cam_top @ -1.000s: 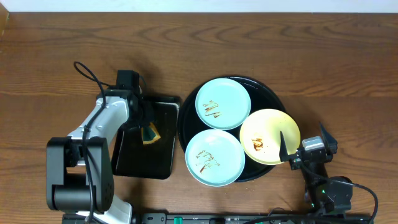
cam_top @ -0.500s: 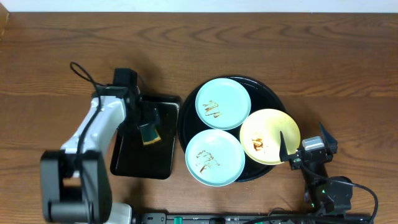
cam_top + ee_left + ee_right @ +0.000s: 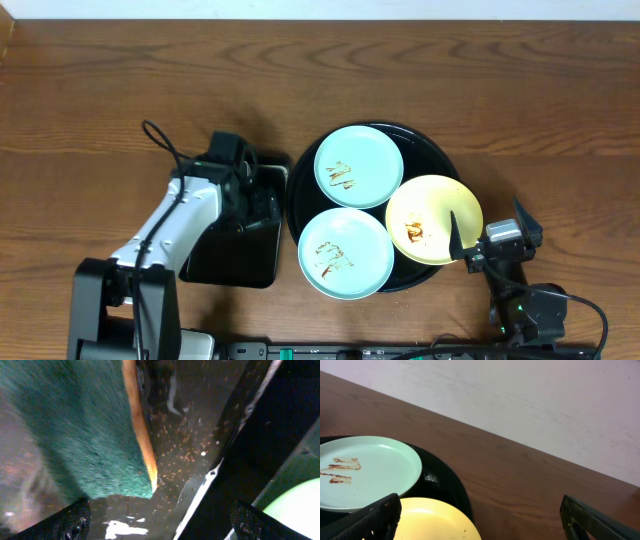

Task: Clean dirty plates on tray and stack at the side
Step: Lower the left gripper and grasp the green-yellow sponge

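Note:
The green sponge's near end point(image 3: 117, 482) sits crooked to the left gripper's fingers, so the robot should turn that gripper and line it up over the middle of the green sponge point(image 3: 82, 425) before closing it.
Three plates lie on the round black tray point(image 3: 441, 161): a mint one at the back point(image 3: 359, 167), a mint one at the front point(image 3: 346, 253) and a yellow one point(image 3: 433, 219) on the right, all with brown smears. My left gripper point(image 3: 262, 206) hovers open over the small rectangular tray point(image 3: 230, 255). In its wrist view the green sponge point(image 3: 85, 425) lies loose on the wet tray floor, ahead of the open gripper point(image 3: 160, 525). My right gripper point(image 3: 490, 232) stands open and empty at the yellow plate's right edge point(image 3: 435, 520). The right wrist view also shows the back mint plate point(image 3: 365, 472).
The rectangular tray's floor point(image 3: 200, 435) is wet and speckled with crumbs, and its rim point(image 3: 240, 435) runs diagonally. A pale plate edge point(image 3: 295, 505) shows past it. Brown wood tabletop point(image 3: 120, 90) surrounds both trays; a pale wall point(image 3: 545, 405) rises behind.
My left gripper has opened and let go of the sponge, then shifted right over the rectangular tray, covering the sponge from above. The right arm has not moved.

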`<action>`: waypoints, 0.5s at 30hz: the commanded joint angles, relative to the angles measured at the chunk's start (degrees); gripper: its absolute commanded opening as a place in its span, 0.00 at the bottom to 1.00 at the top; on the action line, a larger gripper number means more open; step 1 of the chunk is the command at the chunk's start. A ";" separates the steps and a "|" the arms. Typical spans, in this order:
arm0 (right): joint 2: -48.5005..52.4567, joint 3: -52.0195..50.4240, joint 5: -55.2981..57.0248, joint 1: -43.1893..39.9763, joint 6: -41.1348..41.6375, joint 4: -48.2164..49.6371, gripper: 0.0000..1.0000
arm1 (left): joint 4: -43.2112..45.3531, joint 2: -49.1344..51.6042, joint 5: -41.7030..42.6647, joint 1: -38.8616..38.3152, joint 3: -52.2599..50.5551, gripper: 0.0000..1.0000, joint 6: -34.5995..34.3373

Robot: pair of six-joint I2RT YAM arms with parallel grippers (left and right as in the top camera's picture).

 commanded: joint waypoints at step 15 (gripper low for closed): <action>-0.35 -0.09 -0.24 0.50 0.42 -0.22 0.99 | 1.18 0.31 -8.46 0.02 -0.94 0.89 -1.88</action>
